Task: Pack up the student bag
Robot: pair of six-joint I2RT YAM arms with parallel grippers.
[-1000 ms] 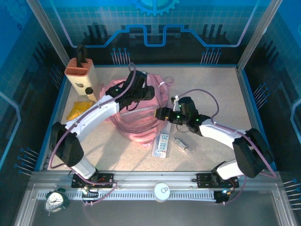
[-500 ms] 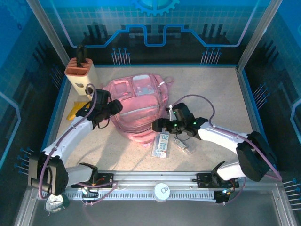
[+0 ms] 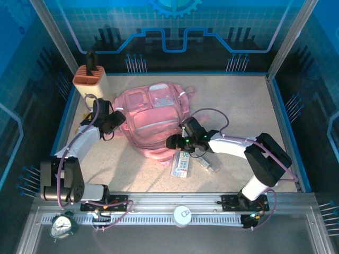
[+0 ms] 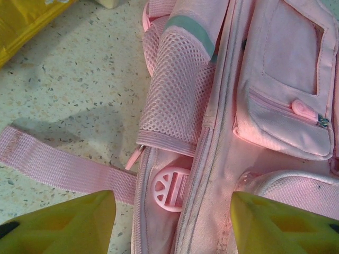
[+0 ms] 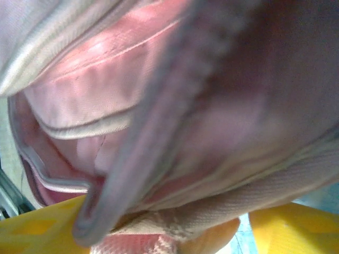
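I expect the mesh pocket (image 4: 176, 87) to bunch up and turn the student bag with it when I pull, because the mesh pocket's hem is sewn into the student bag's side (image 4: 167, 142).
The student bag (image 3: 153, 119), a soft pink backpack, lies flat on the table with its front pockets up. My left gripper (image 3: 116, 121) hangs open at its left side. In the left wrist view the yellow fingers (image 4: 63, 222) stand wide apart over the bag's side seam, a round pink buckle (image 4: 170, 189) and a mesh pocket (image 4: 177, 95). My right gripper (image 3: 174, 142) is pushed against the bag's near right edge. It is open, and a fold of the bag's fabric and zip edge (image 5: 175, 132) lies between its fingers (image 5: 37, 227), with a gap left beside the right finger.
A flat packet marked 20 (image 3: 181, 163) and a small clear item (image 3: 209, 164) lie just in front of my right gripper. The tan knife block (image 3: 91, 79) stands at the back left. A yellow packet (image 4: 26, 16) lies left of the bag, and a loose pink strap (image 4: 58, 164) trails there.
The left gripper moved away from over the bag, which already lay flat, and drew back to its left side, opening. The right gripper moved left onto the bag's near edge, its jaws narrowing.
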